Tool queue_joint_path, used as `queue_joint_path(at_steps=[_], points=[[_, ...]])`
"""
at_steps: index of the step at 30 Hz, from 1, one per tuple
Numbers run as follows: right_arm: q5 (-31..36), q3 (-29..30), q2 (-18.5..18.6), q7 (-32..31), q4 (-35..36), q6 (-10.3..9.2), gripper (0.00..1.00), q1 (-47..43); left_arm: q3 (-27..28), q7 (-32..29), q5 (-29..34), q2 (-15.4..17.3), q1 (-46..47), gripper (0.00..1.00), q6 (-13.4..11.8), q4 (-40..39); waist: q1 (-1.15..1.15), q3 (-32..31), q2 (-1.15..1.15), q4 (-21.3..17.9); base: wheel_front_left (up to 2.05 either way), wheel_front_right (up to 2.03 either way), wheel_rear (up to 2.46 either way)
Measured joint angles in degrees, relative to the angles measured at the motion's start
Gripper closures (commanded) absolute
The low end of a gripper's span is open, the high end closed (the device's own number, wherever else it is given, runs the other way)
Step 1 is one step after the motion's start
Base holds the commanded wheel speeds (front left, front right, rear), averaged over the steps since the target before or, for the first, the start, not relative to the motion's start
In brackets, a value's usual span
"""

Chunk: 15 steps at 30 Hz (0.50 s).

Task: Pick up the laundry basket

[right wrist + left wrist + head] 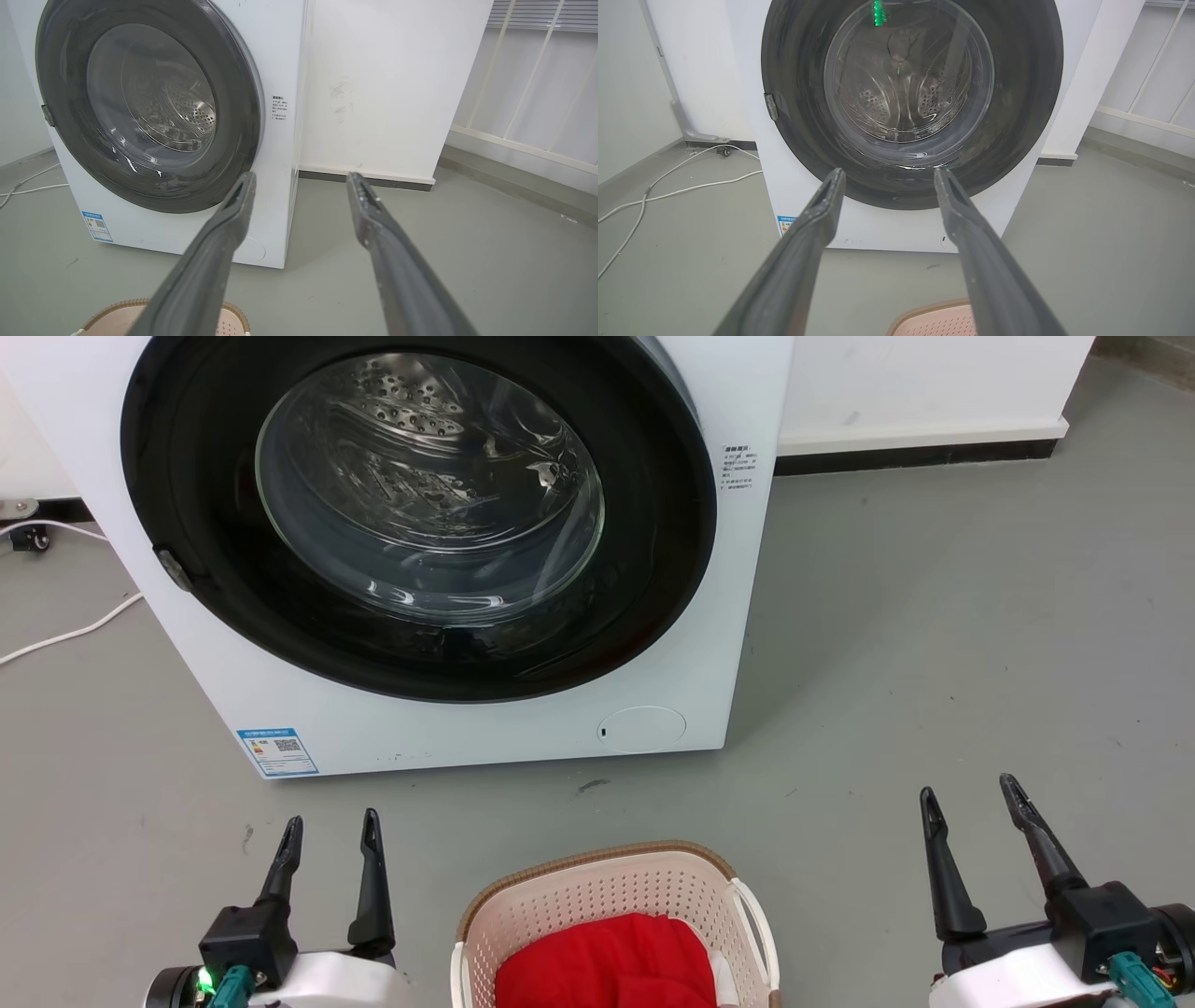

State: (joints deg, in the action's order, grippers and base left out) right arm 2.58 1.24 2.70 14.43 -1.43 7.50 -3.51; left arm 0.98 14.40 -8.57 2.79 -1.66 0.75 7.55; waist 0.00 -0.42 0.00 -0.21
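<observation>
A white patch [724,980] shows beside the red cloth [608,965], so I should expect a second, white cloth partly tucked beneath it when I pick up the laundry basket.
The laundry basket [597,896] sits on the grey floor at the bottom middle of the head view, cream-pink and perforated, with a brown woven rim and white side handles. A red cloth [607,961] lies inside it. Left of the basket my left gripper [331,831] stands open and apart from it. My right gripper [971,793] is open well to the basket's right. The basket's rim shows at the bottom of the left wrist view [934,319] and of the right wrist view [117,312]. Nothing is between either gripper's fingers [887,172] [301,177].
A white front-loading washing machine [448,728] with its round dark door shut stands just beyond the basket. A white cable [65,635] lies on the floor at the left. A white wall with a dark skirting [915,453] runs behind on the right.
</observation>
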Motion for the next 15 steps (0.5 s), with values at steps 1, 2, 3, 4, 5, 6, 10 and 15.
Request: queue_joint_path(at_steps=[1, 2, 3, 4, 5, 6, 10, 15], points=[[0.2, 0.0, 0.0, 0.2, 0.0, 0.0, 0.0, 0.0, 0.0, 0.2, 0.5, 0.0, -0.1, 0.0, 0.0, 0.0, 0.0, 0.0, 0.0, 0.0, 0.0, 0.0, 0.0], [0.5, 0.0, 0.0, 0.3, 0.0, 0.0, 0.0, -0.1, 0.0, 0.3, 0.9, 0.0, -0.2, 0.0, 0.0, 0.1, 0.0, 0.0, 0.0, 0.0, 0.0, 0.0, 0.0], [0.6, 0.0, 0.0, 0.4, 0.0, 0.0, 0.0, -0.1, 0.0, 0.4, 1.2, 0.0, -0.2, 0.0, -0.1, 0.1, 0.0, 0.0, 0.0, 0.1, 0.0, 0.0, 0.0], [0.7, 0.0, 0.0, 0.5, 0.0, 0.0, 0.0, -0.1, 0.0, 0.5, 1.6, 0.0, -0.2, 0.0, -0.1, 0.2, 0.0, 0.0, 0.0, 0.1, 0.0, 0.0, 0.0], [0.8, 0.0, 0.0, 0.5, 0.0, 0.0, 0.0, -0.1, 0.0, 0.5, 2.0, 0.0, -0.2, 0.0, -0.1, 0.2, 0.0, 0.0, 0.0, 0.1, 0.0, 0.0, 0.0], [0.9, 0.0, 0.0, 0.6, 0.0, 0.0, 0.0, -0.1, 0.0, 0.5, 2.3, 0.0, -0.2, 0.0, -0.2, 0.2, 0.0, 0.0, 0.0, 0.1, 0.0, 0.0, 0.0], [0.0, 0.0, 0.0, 0.6, -0.3, 0.0, 0.0, -0.3, 0.3, 0.7, 2.3, 0.0, -0.3, 0.0, -0.3, 0.4, 0.0, -0.1, 0.0, 0.1, 0.0, 0.0, 0.0], [-1.8, 0.1, 0.0, 0.6, -0.9, 0.0, 0.0, -0.3, 0.5, 0.7, 2.3, 0.0, -0.5, 0.0, -0.3, 0.4, 0.0, -0.1, 0.0, 0.1, 0.0, 0.0, 0.0]])
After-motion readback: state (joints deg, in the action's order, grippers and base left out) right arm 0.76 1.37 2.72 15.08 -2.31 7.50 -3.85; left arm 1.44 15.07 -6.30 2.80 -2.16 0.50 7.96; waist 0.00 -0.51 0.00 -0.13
